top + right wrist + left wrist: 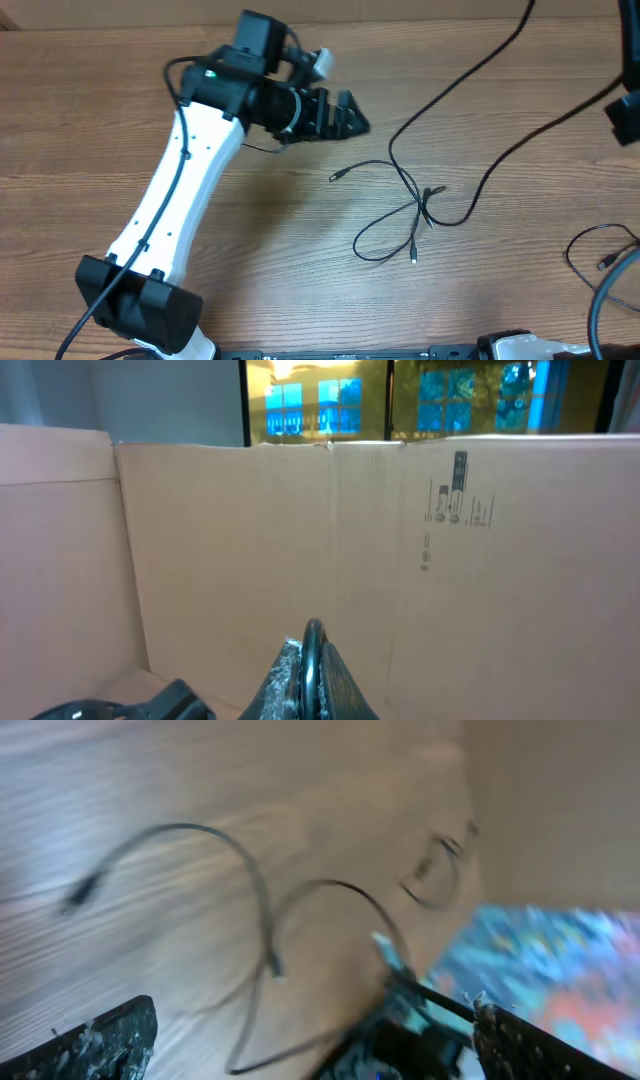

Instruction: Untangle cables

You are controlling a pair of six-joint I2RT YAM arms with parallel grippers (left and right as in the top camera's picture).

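Note:
The cable in the robot's right gripper hangs through the loose knot (422, 205), so next the left gripper moves away while the right gripper pulls that cable (488, 175) free.
Thin black cables (420, 208) lie crossed in a loose knot at the table's middle, small plugs (336, 177) at their ends. Two long strands run from the knot toward the far right. My left gripper (350, 118) hovers up and left of the knot, open and empty. The blurred left wrist view shows its wide-apart fingertips (110, 1040) low in the frame and looped cables (262, 910) on the wood ahead. My right gripper (312, 652) is shut on a black cable loop (313, 632) and faces a cardboard wall. In the overhead view the right gripper (622, 115) sits at the right edge.
A cardboard wall (400, 560) stands around the table. Another thin black cord (590, 250) with a plug lies at the right front. The left arm's white link (170, 220) crosses the table's left half. A dark arm base (400, 1045) shows low in the left wrist view.

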